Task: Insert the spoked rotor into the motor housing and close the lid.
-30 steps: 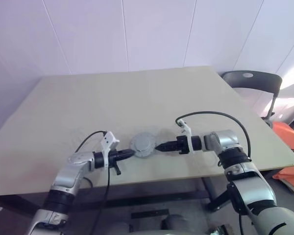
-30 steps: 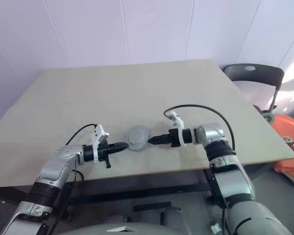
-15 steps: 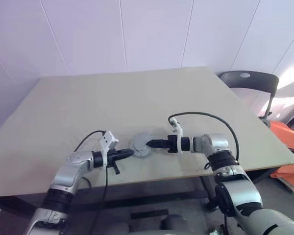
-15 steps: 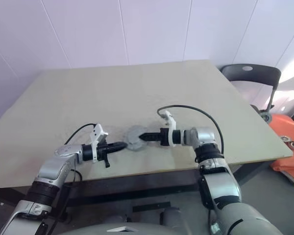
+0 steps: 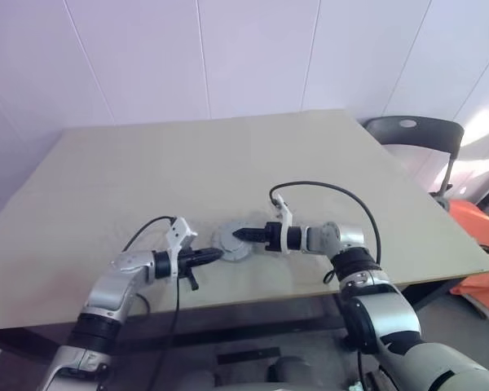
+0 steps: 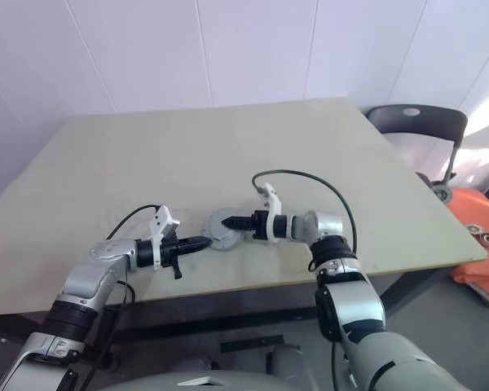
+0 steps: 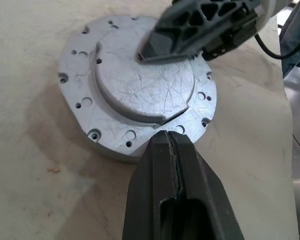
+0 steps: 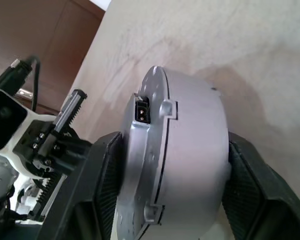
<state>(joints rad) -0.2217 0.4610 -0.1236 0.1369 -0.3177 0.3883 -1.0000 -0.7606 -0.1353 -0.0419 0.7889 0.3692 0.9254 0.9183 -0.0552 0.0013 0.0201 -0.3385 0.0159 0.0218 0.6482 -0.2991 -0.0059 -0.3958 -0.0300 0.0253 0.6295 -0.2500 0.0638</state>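
I should back my left gripper off because my left gripper's closed fingers meet the lid's rim [image 7: 149, 137], and then open it around the motor housing [image 5: 231, 251] once my right gripper lifts that housing.
The motor housing [image 5: 233, 242] is a thick round silver drum near the table's front edge. A flat silver lid [image 7: 140, 82] with screw holes covers its top, so the spoked rotor is hidden. My left gripper [image 5: 215, 254] is shut and empty, with its tip against the drum's rim [image 7: 166, 134]. My right gripper [image 5: 240, 235] reaches in from the right, one finger [image 7: 190, 27] lying over the top face. In the right wrist view its fingers [image 8: 106, 185] press on opposite sides of the drum [image 8: 185, 165].
The beige table [image 5: 228, 155] stretches bare behind the drum, and its front edge is close to both grippers. A black chair [image 5: 411, 133] stands off the right corner with an orange object [image 5: 477, 236] beside it. White wall panels close the back.
My right gripper has slid left from just beside the drum to over and around it, and its jaws have narrowed. The left gripper and the drum have stayed put.
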